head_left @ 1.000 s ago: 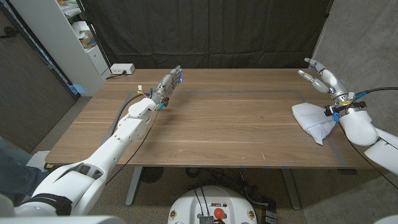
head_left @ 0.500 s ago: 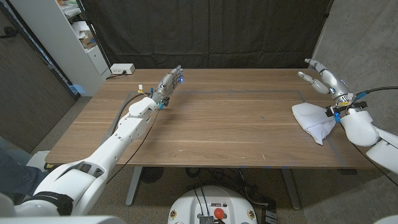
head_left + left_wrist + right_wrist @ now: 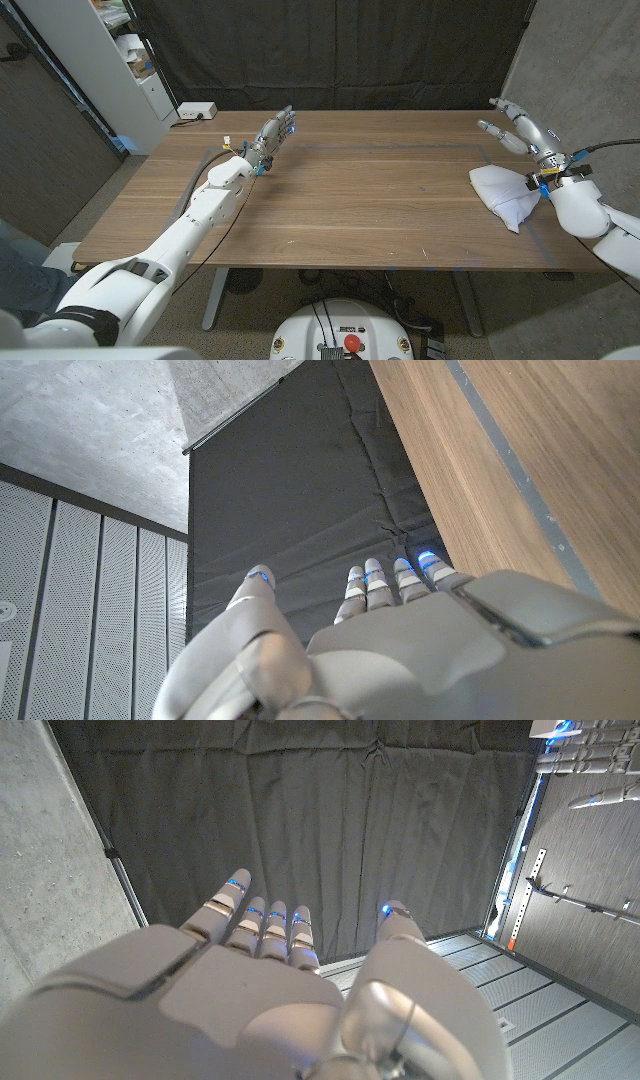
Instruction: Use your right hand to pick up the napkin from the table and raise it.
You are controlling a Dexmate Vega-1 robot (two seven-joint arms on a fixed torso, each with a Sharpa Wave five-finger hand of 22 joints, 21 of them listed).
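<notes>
The white napkin (image 3: 502,192) should bunch up and bulge past my fingers in soft folds when I lift it, because its near corner (image 3: 515,224) is limp and creased.
A white crumpled napkin (image 3: 507,193) lies on the wooden table (image 3: 370,210) near its right edge. My right hand (image 3: 518,125) hovers beyond the napkin's far side, above the table's back right corner, fingers spread and holding nothing; its wrist sits over the napkin's right part. In the right wrist view the right hand (image 3: 270,980) points at a dark curtain with fingers apart. My left hand (image 3: 275,129) is stretched out over the table's far left part, fingers straight and empty; the left hand (image 3: 400,630) in the left wrist view shows the same.
A black curtain (image 3: 330,50) hangs behind the table. A white shelf unit (image 3: 120,60) stands at the back left, with a small white box (image 3: 197,110) on the table's far left corner. A blue tape line (image 3: 400,147) runs across the tabletop.
My right hand has dipped slightly lower and toward the napkin, tilting forward. The left arm and the napkin have not moved.
</notes>
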